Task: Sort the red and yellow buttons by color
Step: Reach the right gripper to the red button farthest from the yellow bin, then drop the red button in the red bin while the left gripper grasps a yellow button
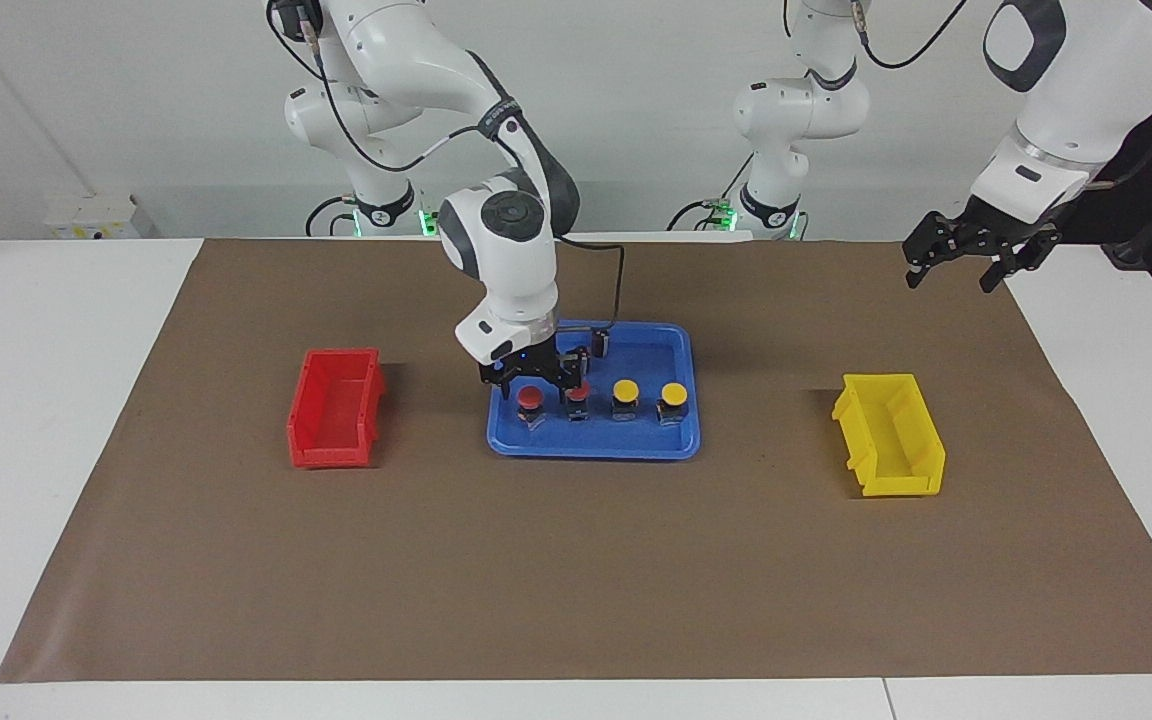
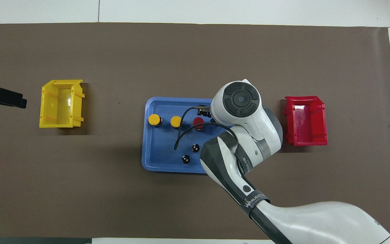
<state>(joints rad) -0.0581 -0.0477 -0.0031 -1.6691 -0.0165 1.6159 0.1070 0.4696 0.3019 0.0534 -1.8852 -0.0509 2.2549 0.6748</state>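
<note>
I expect the yellow button (image 2: 154, 119) to tip onto its side when I drop it into the yellow bin, because a dark body (image 2: 160, 122) shows under the yellow cap.
Four buttons stand in a row in a blue tray (image 1: 596, 446). Two have yellow caps (image 1: 625, 389) (image 1: 673, 393) and two have red caps (image 1: 531, 398) (image 1: 577, 392). My right gripper (image 1: 534, 390) is low in the tray, open, with its fingers on either side of the red button at the row's end toward the red bin. In the overhead view the yellow buttons (image 2: 154, 119) (image 2: 175, 121) and one red button (image 2: 198, 121) show; the other red one is hidden under the right wrist. My left gripper (image 1: 966, 265) waits, open and empty, in the air over the mat's side edge, beside the yellow bin.
A red bin (image 1: 334, 408) stands toward the right arm's end of the table, and a yellow bin (image 1: 889, 434) toward the left arm's end; both look empty. Two dark cylinders (image 2: 195, 147) (image 2: 186, 159) stand in the tray, nearer to the robots than the buttons.
</note>
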